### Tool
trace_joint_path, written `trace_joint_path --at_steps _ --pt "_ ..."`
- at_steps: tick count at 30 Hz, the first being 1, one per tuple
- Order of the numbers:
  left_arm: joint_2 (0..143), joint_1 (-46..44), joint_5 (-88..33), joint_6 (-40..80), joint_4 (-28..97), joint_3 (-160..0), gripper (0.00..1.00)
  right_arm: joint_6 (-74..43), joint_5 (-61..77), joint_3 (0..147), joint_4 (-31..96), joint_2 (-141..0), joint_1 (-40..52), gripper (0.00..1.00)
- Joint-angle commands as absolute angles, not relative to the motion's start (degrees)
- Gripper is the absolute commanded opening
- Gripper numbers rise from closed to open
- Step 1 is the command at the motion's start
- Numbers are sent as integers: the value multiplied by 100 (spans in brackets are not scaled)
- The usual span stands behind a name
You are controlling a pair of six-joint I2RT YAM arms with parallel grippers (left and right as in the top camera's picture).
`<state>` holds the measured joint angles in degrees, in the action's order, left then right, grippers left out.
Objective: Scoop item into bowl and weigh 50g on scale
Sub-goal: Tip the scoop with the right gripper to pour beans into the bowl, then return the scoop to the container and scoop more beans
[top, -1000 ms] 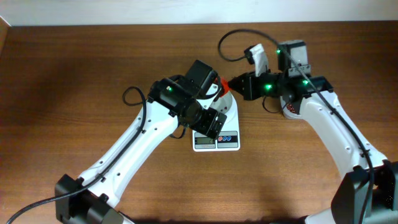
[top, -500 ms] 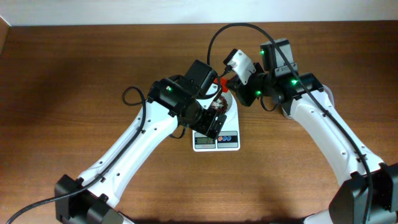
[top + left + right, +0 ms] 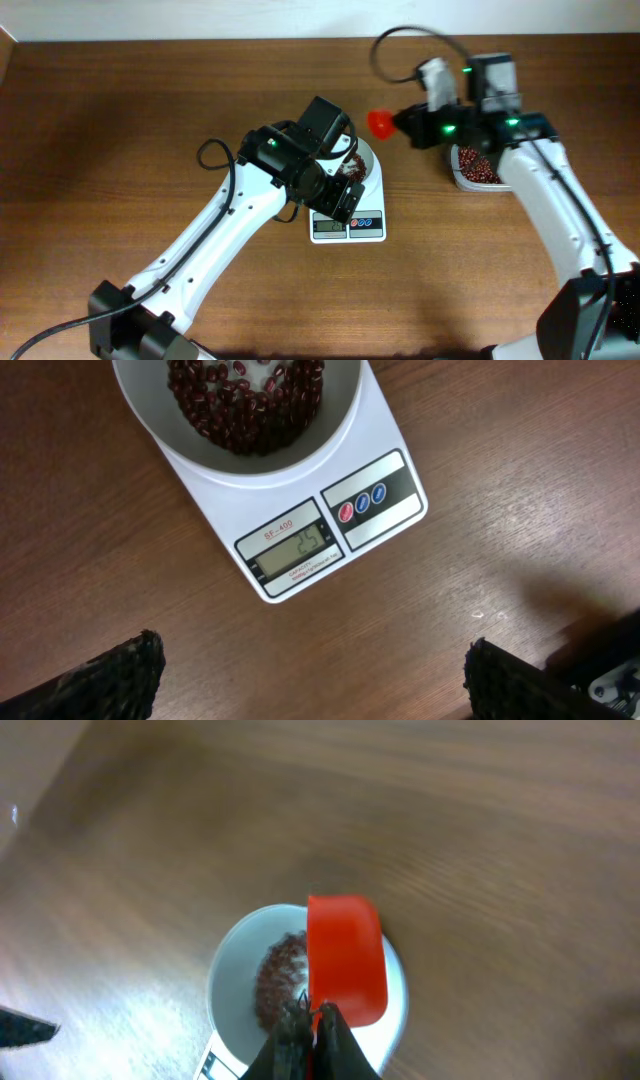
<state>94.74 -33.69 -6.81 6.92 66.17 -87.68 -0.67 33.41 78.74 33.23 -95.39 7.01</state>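
My right gripper has to dip the red scoop into the clear tub of beans and bring more to the bowl, because the scale's display reads below 50g.
The white bowl holds dark red-brown beans and sits on the white scale, whose display reads about 25. In the overhead view the scale lies mid-table and the bowl is partly hidden by my left arm. My left gripper is open and empty, hovering over bare table in front of the scale. My right gripper is shut on the handle of a red scoop, held up beside the bowl. In the overhead view the scoop is up and right of the bowl.
A clear tub of beans stands to the right of the scale, under my right arm. The table's wood surface runs wide on the left and in front of the scale.
My right arm has swung the red scoop away from the bowl, up and to the right, toward the tub. The bowl shows beans. My left arm has not moved.
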Motion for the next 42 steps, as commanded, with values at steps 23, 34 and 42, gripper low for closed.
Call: trace_joint_path --at_steps 23,34,42 --pt "9476 -3376 -657 683 6608 -8855 99 -622 4104 7979 4928 -10842 -2547 4" --pt "9476 -3378 -657 683 6608 -8855 99 113 5299 7979 5516 -10842 -3395 4" --pt "9476 -3378 -657 683 6608 -8855 99 276 5179 7979 5575 -10842 -3393 4"
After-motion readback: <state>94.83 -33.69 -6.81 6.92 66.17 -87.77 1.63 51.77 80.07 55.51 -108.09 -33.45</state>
